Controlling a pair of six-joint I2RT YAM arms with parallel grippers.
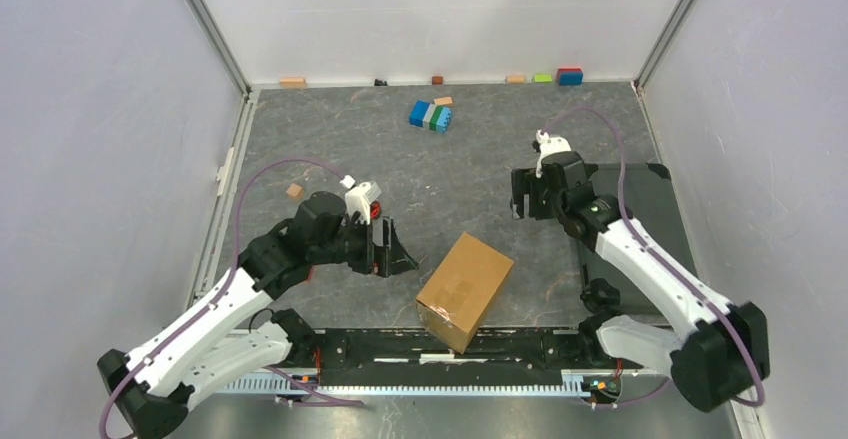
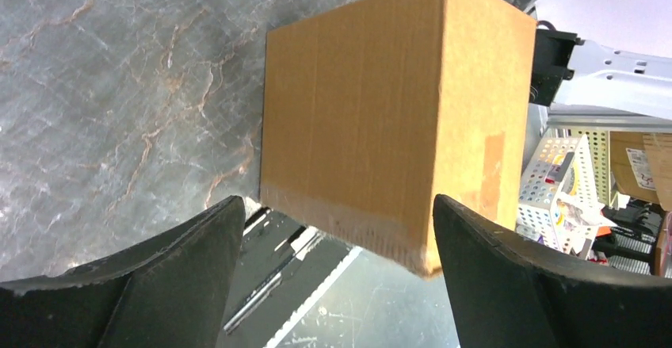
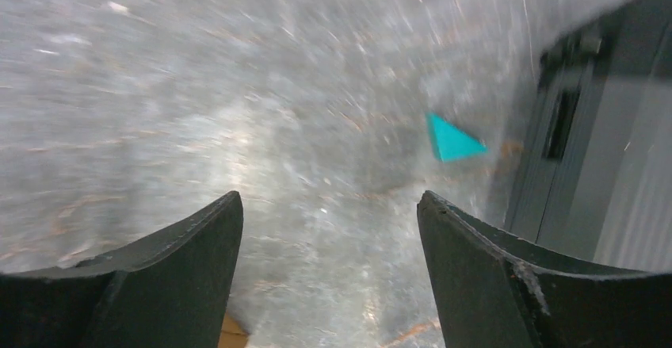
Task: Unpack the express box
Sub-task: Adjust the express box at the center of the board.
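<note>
The express box is lying at a slant with its near end over the black rail (image 1: 450, 331). My grippers should turn the box crosswise (image 1: 470, 274), clear of the rail, before they open it.
The express box (image 1: 465, 289) is a closed brown carton with clear tape on it, lying slantwise at the near middle of the table, its near corner over the black rail. In the left wrist view the box (image 2: 388, 118) lies just ahead of my fingers. My left gripper (image 1: 398, 257) is open and empty, a little left of the box and apart from it; it also shows in the left wrist view (image 2: 337, 213). My right gripper (image 1: 528, 207) is open and empty above the table, up and right of the box; it also shows in the right wrist view (image 3: 329, 205).
A flat black tray (image 1: 655, 214) lies at the right under the right arm; its edge shows in the right wrist view (image 3: 602, 142). A blue-green block cluster (image 1: 432, 116) sits at the far middle. A small orange block (image 1: 294, 190) lies left. Several small blocks line the back wall (image 1: 570, 76).
</note>
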